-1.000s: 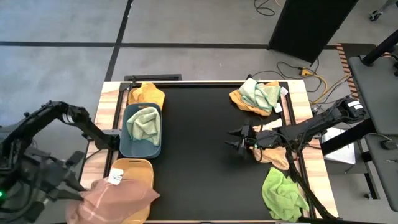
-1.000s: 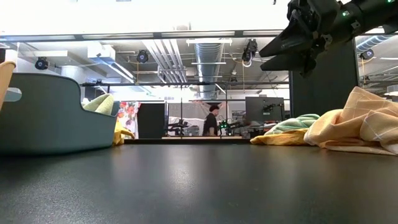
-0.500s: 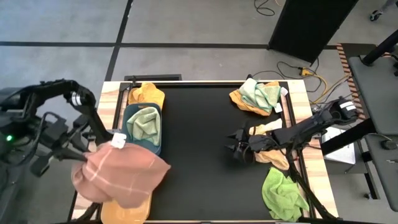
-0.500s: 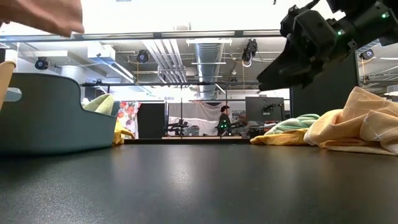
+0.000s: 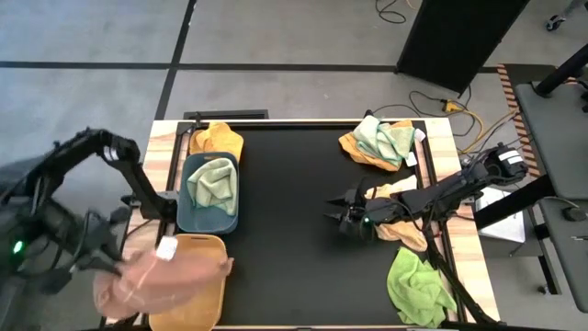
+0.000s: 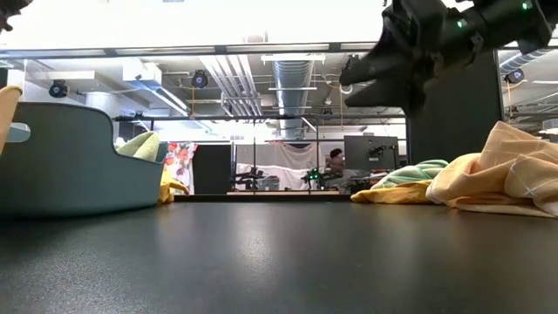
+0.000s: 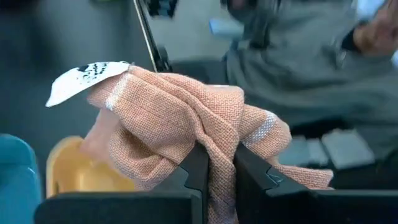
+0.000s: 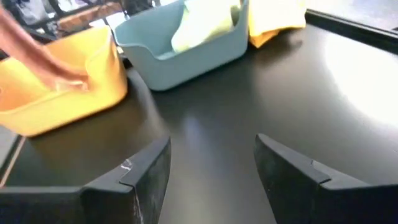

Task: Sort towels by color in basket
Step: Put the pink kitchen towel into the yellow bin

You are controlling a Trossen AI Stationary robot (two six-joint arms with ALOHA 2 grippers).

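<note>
Most of the salmon pink towel (image 5: 126,289) is hanging outside the yellow basket's outer rim, so next my left gripper swings back above the basket's opening (image 5: 188,305) and then lowers the towel in first.
My left gripper (image 7: 217,169) is shut on a salmon pink towel (image 5: 161,280) with a white label (image 7: 87,78), over the yellow basket (image 5: 204,250) at the table's near left. A pale mint towel (image 5: 211,184) lies in the blue basket (image 5: 188,221). A mustard towel (image 5: 217,140) lies behind it. My right gripper (image 5: 338,219) is open above the middle of the table, touching nothing. A mustard and mint pile (image 5: 378,142) lies at the far right. A peach towel (image 5: 409,234) lies under the right arm, a lime green towel (image 5: 418,287) at the near right. My left gripper pinches a bunched fold (image 7: 219,146) of the salmon pink towel between its two fingers (image 7: 194,171), several layers thick. The cloth rises and drapes slack around the fingers. In the high view it hangs over the yellow basket's left part; whether it rests there, I cannot tell.
The black mat (image 5: 294,230) lies bare between the baskets on the left and the towel piles on the right. Wooden table edges (image 5: 165,138) frame it. Cables (image 5: 459,110) run off the far right corner. A person shows far off in the room (image 6: 336,161).
My left gripper raised the pink towel high and toward the blue basket, then brought it back down toward the near left, over the yellow basket, staying shut on it. My right gripper drifted a little toward the table's left, still open.
</note>
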